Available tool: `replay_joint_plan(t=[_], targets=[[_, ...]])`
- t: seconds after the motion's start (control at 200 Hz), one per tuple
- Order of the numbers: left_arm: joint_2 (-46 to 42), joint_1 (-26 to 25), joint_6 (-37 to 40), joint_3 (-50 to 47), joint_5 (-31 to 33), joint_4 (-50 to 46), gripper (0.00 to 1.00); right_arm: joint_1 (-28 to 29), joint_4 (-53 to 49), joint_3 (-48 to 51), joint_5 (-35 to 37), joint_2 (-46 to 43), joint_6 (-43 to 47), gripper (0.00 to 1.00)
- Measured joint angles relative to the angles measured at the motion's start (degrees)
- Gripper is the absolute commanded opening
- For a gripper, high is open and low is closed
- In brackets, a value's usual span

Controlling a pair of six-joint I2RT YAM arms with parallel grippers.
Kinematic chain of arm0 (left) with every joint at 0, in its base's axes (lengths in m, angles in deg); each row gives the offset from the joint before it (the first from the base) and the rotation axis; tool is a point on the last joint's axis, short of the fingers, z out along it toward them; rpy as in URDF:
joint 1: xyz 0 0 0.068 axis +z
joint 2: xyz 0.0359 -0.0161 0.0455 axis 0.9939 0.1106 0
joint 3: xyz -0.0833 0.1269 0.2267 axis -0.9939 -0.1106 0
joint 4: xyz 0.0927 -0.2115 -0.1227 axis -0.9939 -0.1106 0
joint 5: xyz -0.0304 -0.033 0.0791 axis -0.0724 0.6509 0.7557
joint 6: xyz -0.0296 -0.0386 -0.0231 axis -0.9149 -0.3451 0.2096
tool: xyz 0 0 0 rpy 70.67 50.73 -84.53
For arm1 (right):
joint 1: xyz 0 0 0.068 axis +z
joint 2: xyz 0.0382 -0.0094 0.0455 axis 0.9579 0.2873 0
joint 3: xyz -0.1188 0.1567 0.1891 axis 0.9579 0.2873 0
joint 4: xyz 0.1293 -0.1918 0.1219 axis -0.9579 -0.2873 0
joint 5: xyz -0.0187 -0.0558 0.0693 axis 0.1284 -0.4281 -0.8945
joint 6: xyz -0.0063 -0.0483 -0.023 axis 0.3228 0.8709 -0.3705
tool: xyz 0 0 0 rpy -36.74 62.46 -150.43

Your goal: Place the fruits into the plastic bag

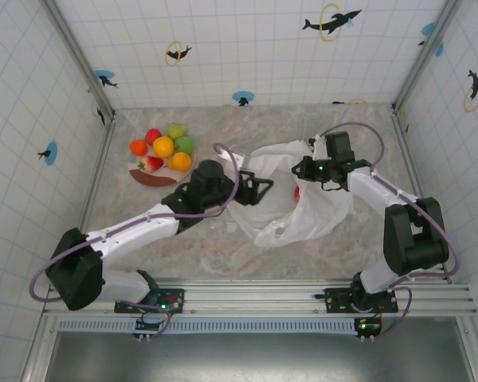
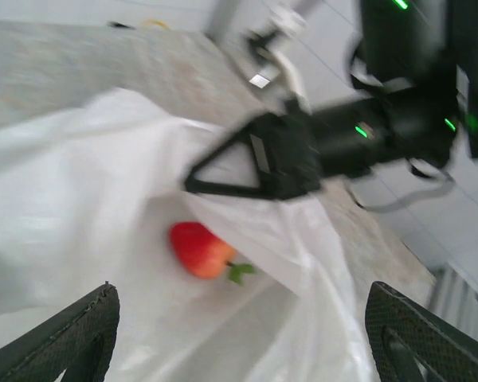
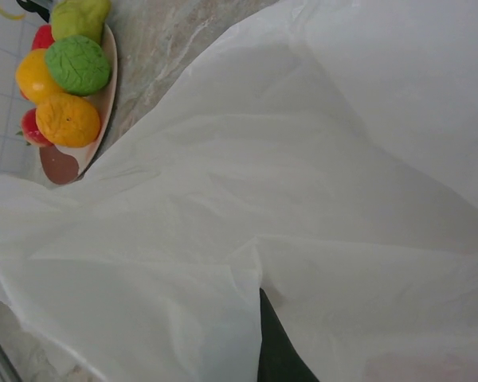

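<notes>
My left gripper is empty and the red fruit lies free beside the plate's brown patch (image 1: 152, 178), so I should continue toward the plate and close around that fruit (image 1: 150, 164).
Several glossy fruits (image 1: 163, 146), red, orange, yellow and green, are piled on a plate (image 1: 149, 180) at the left of the table; the right wrist view has them (image 3: 67, 119) at its top left. The white plastic bag (image 1: 319, 211) lies crumpled mid-table. Inside it lies one red-orange fruit (image 2: 199, 249) with a green leaf, also a red spot (image 1: 297, 192) from above. My left gripper (image 1: 259, 191) hovers open at the bag's mouth, nothing between its fingers (image 2: 64, 342). My right gripper (image 1: 304, 169) is shut on the bag's upper edge (image 2: 303, 231), lifting it.
Tiled walls and metal corner posts (image 1: 92, 76) enclose the marbled table (image 1: 199, 247). A metal rail (image 1: 255, 298) carrying both arm bases runs along the near edge. The right arm (image 1: 402, 219) stands beside the bag's right side.
</notes>
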Motion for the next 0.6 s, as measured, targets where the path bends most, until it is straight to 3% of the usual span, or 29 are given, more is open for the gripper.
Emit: replay_joint_plan(t=[0.375,0.601], targets=[[-4.66,23.5,-4.83,0.02,8.41,-15.98,0.84,0.79,-0.24,-0.9,1.6,2.08,3.19,0.0],[-4.87,38.25,-8.7,-1.16,9.7,-19.08,0.85,2.05,-0.17,-0.92,4.0,2.1,4.61,0.0]])
